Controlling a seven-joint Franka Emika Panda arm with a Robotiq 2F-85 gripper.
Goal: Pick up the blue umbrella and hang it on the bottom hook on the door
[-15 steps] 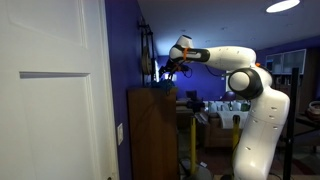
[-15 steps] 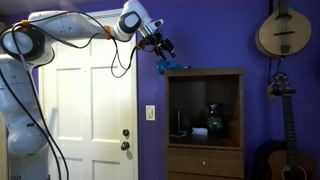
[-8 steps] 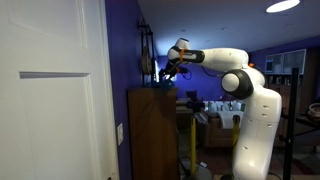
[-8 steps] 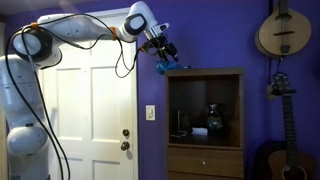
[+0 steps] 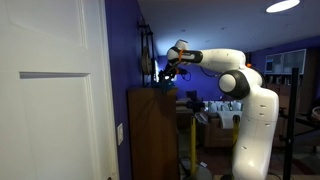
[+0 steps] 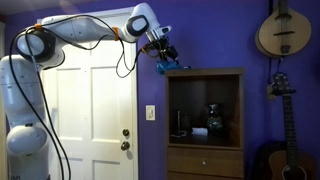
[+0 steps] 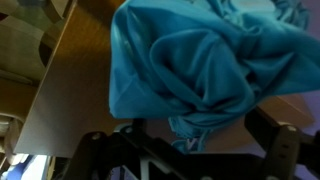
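Note:
My open fingers sit around the gathered lower fold (image 7: 203, 117) of the blue umbrella. I keep moving my gripper in until the fabric (image 7: 195, 65) fills the gap, then close it.
The blue umbrella (image 7: 200, 60) lies as a bunched bright blue bundle on top of the dark brown cabinet (image 6: 205, 75). It fills the upper wrist view and shows as a small blue patch in an exterior view (image 6: 171, 67). My gripper (image 7: 190, 150) is open, its two dark fingers wide apart on either side of the umbrella's lower edge. In both exterior views the gripper (image 6: 163, 55) (image 5: 168, 72) hangs just over the cabinet top. The tall white door (image 6: 90, 120) (image 5: 50, 100) stands beside the cabinet. I cannot make out any hook on it.
The cabinet (image 5: 150, 130) has an open shelf holding dark items (image 6: 212, 120). Guitars (image 6: 280, 30) hang on the purple wall. A yellow-and-black pole (image 5: 190, 135) stands beside the robot's base. The door knob (image 6: 126, 145) is low on the door.
The arm has reached a little further towards the cabinet top, bringing the gripper closer to the umbrella. The umbrella has not moved.

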